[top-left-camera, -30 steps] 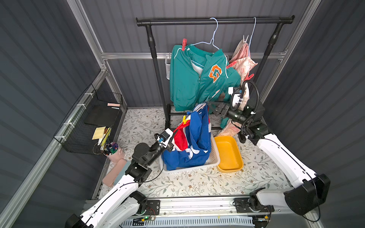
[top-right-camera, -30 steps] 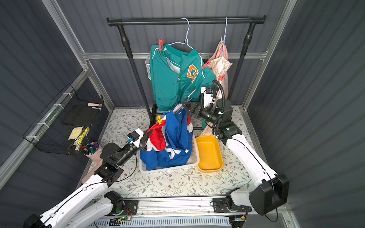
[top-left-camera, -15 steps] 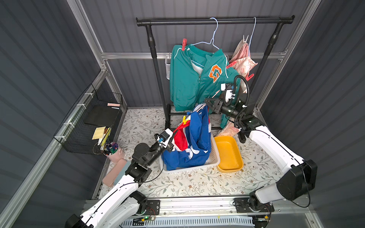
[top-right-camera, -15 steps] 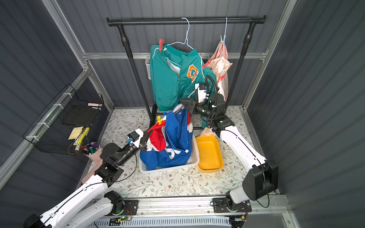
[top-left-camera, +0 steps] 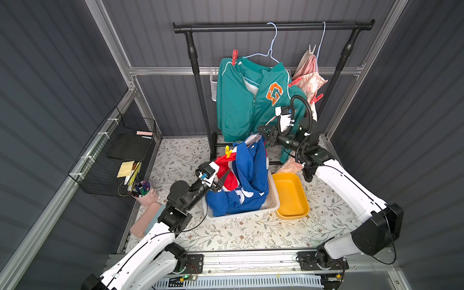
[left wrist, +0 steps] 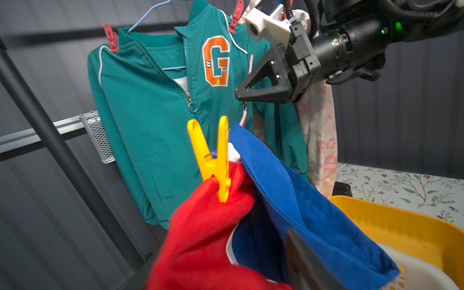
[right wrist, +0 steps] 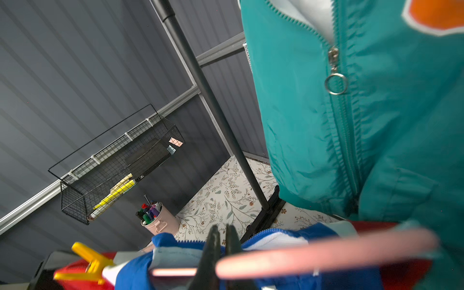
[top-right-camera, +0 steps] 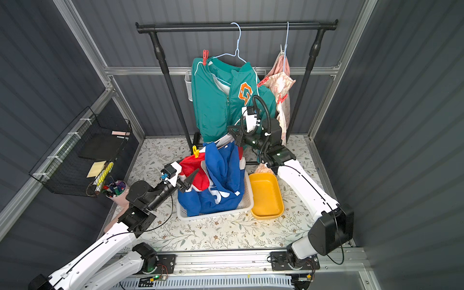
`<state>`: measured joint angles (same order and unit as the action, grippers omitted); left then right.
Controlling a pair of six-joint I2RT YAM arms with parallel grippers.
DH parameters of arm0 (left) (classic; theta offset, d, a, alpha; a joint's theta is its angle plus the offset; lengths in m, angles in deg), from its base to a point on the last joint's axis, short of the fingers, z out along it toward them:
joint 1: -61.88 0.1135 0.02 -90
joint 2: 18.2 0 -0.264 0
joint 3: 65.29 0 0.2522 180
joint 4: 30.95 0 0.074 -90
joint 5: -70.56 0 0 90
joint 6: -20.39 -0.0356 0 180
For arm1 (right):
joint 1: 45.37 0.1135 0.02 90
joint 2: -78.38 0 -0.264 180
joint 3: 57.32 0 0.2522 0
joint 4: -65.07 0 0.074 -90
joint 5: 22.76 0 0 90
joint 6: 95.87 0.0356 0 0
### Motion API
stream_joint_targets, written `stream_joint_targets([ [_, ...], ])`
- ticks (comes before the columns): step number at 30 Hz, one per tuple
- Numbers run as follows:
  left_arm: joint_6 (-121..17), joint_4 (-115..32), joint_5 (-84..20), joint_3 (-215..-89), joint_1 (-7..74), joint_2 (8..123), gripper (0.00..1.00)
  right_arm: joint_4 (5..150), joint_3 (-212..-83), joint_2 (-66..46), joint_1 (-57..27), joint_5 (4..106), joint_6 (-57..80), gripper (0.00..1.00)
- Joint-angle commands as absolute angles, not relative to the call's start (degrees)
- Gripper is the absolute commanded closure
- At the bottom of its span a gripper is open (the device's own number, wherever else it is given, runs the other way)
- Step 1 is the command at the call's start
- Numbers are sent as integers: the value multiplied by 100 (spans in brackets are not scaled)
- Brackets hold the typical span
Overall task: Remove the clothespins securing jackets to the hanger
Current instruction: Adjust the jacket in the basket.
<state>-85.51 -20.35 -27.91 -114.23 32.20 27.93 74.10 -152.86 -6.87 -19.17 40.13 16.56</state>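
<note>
My right gripper is busy holding up the pink hanger. My left gripper should take over the hanger first, so that my right gripper is free for the jacket's other red shoulder.
The blue jacket with red and white panels droops over the white basket on a pink hanger. My right gripper is shut on that hanger at the jacket's collar. A yellow clothespin pins its red shoulder; the same clothespin shows in both top views. My left gripper stands open around the red sleeve. The teal jacket hangs on the rack with red clothespins at both shoulders. The cream floral jacket beside it has another red clothespin.
The black rack stands at the back with a white mesh cup on the wall rail behind it. A yellow tub sits right of the basket. A wire wall basket and a pink pen cup are at the left.
My right arm swung left to the blue jacket's collar and shut on the pink hanger. My left gripper opened, letting go of the red sleeve.
</note>
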Motion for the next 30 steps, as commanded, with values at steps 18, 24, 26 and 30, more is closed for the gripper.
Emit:
stream_joint_targets([
  [18,-8522,-4558,-2069,-13751,3261,2968,1,8520,-15783,-222,-1391,5439,379,100],
  [24,-8522,-4359,-2269,-14332,3263,3303,1,8892,-15984,-142,-1392,5892,-25,100],
  [26,-8805,-4427,-2267,-14701,3261,3635,1,8991,-16150,-141,-1386,5934,-144,100],
  [30,-8860,-4405,-2462,-15086,3261,4074,1,9262,-16507,-205,-1277,6087,-374,100],
])
